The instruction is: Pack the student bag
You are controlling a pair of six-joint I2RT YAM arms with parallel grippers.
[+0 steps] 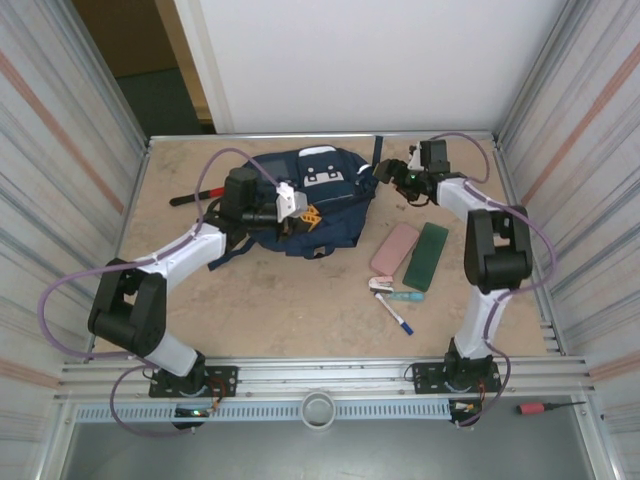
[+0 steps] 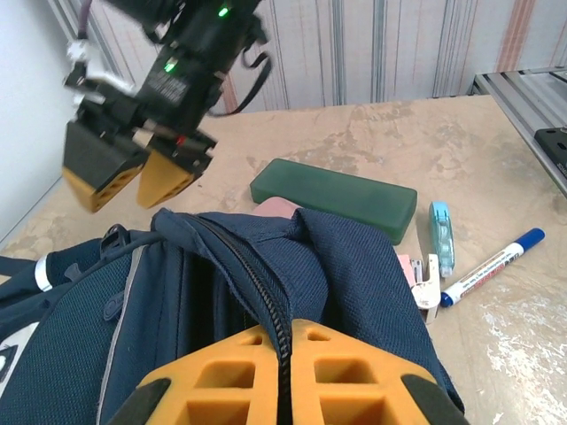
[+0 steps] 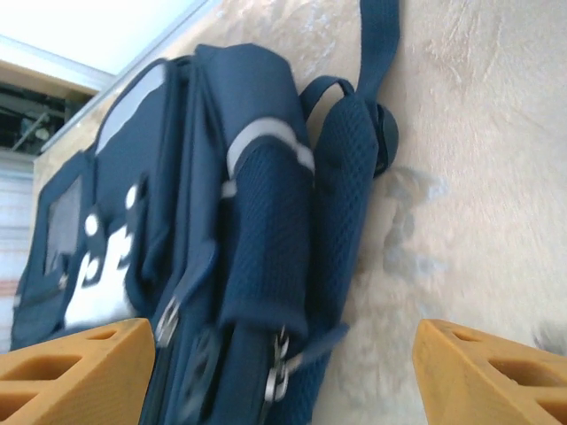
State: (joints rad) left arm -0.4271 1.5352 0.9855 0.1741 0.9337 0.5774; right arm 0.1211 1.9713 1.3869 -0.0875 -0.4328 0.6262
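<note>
My left gripper is pinching the bag a long way from its zipper pulls [image 3: 276, 375]. My right gripper should keep the bag's side [image 3: 270, 243] steady while my left gripper gets to the zipper pulls.
The student bag [image 1: 318, 195], navy with grey stripes and white patches, lies at the back middle of the table. My left gripper [image 1: 306, 215] is shut on the bag's zipper edge; in the left wrist view the orange fingers [image 2: 354, 372] pinch the black zipper of the bag [image 2: 354, 266]. My right gripper [image 1: 385, 172] hovers at the bag's right end, open. Its orange fingers [image 3: 75, 372] stand far apart, with the bag's [image 3: 257, 212] side and metal zipper pulls [image 3: 279, 376] loose between them. The left wrist view has the right gripper [image 2: 133, 175] just above the bag.
To the right of the bag lie a pink case [image 1: 395, 248], a green case [image 1: 427, 256], a small stapler [image 1: 381, 284], a teal correction tape [image 1: 402, 296] and a blue marker [image 1: 395, 312]. A red tool [image 1: 185, 198] with a black handle lies left of the bag. Metal walls enclose the table.
</note>
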